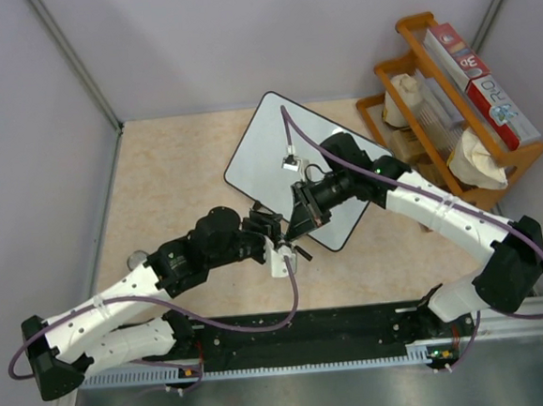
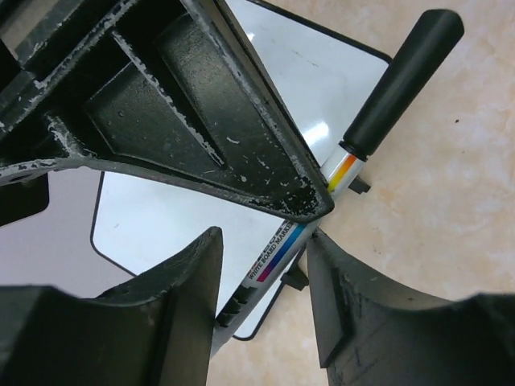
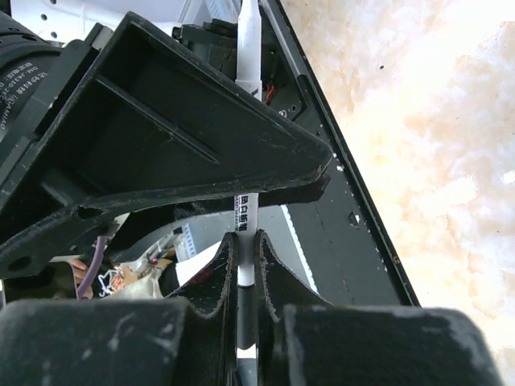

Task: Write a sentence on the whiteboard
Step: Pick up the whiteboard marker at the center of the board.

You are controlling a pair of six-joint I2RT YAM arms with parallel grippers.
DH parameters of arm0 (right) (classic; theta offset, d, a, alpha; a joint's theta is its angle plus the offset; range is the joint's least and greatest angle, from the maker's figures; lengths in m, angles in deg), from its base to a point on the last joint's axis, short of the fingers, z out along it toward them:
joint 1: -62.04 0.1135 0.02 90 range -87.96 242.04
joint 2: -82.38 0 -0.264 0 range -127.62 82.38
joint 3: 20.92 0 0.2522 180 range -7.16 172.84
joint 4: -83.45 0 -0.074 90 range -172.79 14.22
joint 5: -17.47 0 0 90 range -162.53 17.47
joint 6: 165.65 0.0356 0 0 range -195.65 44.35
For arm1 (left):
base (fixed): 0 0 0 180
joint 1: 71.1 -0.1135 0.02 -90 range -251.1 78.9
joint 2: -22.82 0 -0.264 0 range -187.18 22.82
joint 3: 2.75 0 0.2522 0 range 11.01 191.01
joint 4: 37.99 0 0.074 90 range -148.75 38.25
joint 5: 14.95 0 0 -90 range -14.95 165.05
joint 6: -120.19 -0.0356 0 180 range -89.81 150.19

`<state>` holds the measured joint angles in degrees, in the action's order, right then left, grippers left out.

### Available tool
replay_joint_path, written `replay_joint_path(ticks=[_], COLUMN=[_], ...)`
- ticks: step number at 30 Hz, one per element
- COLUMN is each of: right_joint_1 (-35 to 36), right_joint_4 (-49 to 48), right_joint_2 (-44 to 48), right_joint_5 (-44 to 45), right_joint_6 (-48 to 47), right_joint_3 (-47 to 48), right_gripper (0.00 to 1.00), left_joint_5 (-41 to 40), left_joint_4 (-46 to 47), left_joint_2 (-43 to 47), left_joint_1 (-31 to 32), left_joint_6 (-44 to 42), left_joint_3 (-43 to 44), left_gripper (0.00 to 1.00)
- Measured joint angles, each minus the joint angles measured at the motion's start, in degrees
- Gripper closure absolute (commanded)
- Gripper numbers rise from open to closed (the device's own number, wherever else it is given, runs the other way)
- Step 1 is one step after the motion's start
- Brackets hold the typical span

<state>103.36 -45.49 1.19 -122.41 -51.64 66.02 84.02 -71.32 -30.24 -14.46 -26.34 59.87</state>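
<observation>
My left gripper should hold the marker's body (image 2: pixel 279 248) while my right gripper moves around to the black cap (image 2: pixel 406 83), because my right gripper is clamping the marker's body crosswise.
The whiteboard (image 1: pixel 291 154) lies flat on the tan table, turned at an angle; it also shows in the left wrist view (image 2: pixel 322 72). My right gripper (image 1: pixel 301 218) is over its near edge and is shut on a white whiteboard marker (image 3: pixel 247 217). In the right wrist view the gripper (image 3: pixel 245 237) clamps the marker's barrel. The marker (image 2: pixel 282 249) has a rainbow stripe and a black cap (image 2: pixel 402 76). My left gripper (image 1: pixel 275 229) meets the right one. Its jaws (image 2: pixel 264 241) are open on either side of the marker's barrel, with a gap on the left.
A wooden rack (image 1: pixel 452 104) with boxes and bags stands at the back right, close to the whiteboard's far corner. Grey walls close the table at the left and back. A black rail (image 1: pixel 301 337) runs along the near edge.
</observation>
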Motion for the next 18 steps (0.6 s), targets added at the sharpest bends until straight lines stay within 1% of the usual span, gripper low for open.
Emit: replay_joint_path(ticks=[1,4,5,8,13,16,18], right_joint_1=[-0.1,-0.4,-0.6,-1.1,-1.1,-1.1,-1.3], right_joint_4=[0.0,0.1,-0.1,-0.8,-0.9,-0.9,-1.0], right_joint_2=[0.0,0.0,0.0,0.0,-0.1,-0.6,-1.1], right_joint_5=[-0.2,-0.7,-1.0,-1.2,-2.4,-3.7,-4.6], right_joint_6=[0.0,0.0,0.0,0.0,-0.2,-0.5,-0.4], right_joint_3=[0.0,0.0,0.0,0.0,0.0,0.0,0.0], right_gripper=[1.0,1.0,1.0,1.0,1.0,0.89,0.72], left_joint_5=[-0.8,-2.1,-2.2,-2.7,-3.3,-3.7,-3.8], left_joint_4=[-0.5,-2.4,-3.8,-7.6,-10.0,-10.9,-11.6], left_joint_2=[-0.3,-1.0,-1.1,-1.2,-1.0,-0.4,0.1], left_joint_1=[0.2,0.5,0.6,1.1,2.5,3.4,3.8], left_joint_6=[-0.9,-2.2,-2.7,-3.8,-5.2,-6.3,-6.8], left_joint_3=[0.2,1.9,2.5,3.2,4.4,4.5,4.5], left_gripper=[0.55,0.73,0.76,0.77,0.78,0.8,0.81])
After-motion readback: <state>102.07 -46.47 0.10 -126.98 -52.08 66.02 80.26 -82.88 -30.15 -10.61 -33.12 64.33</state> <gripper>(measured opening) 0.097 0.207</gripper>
